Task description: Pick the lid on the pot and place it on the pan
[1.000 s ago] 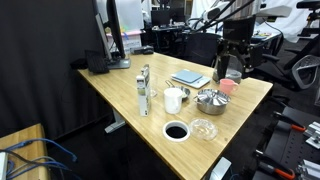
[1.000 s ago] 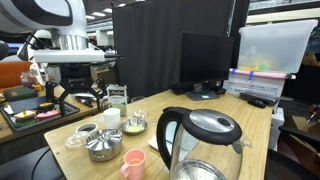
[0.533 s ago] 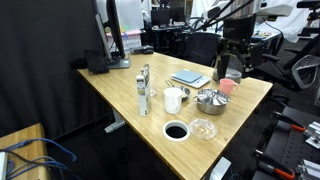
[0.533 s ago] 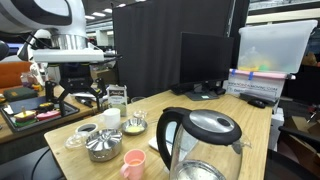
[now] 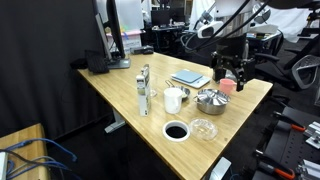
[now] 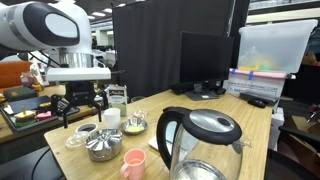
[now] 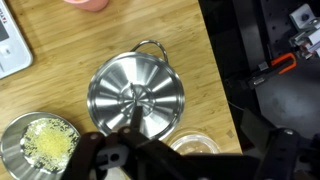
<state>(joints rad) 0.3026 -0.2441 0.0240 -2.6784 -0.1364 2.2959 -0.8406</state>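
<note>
My gripper's open fingers are lined up across the lid's narrow knob. My gripper should keep moving down toward the pot and close when its fingers are on both sides of the lid's knob.
The shiny steel pot stands near the table's right edge with its steel lid on it, knob in the middle. It also shows in an exterior view. The small white-rimmed cable hole sits at the front edge, seen too in an exterior view. My gripper hangs open and empty above the table, just beyond the pot and apart from it. In the wrist view the gripper comes in from the bottom, with one finger over the lid's near side.
A glass dish lies beside the white-rimmed cable hole and shows in the wrist view. A white mug, a pink cup and a steel bowl of yellow food stand around the pot. A kettle stands close to the camera.
The arm has swung and my gripper has come lower, closer to the pot. The pot, lid and white-rimmed cable hole have not moved.
</note>
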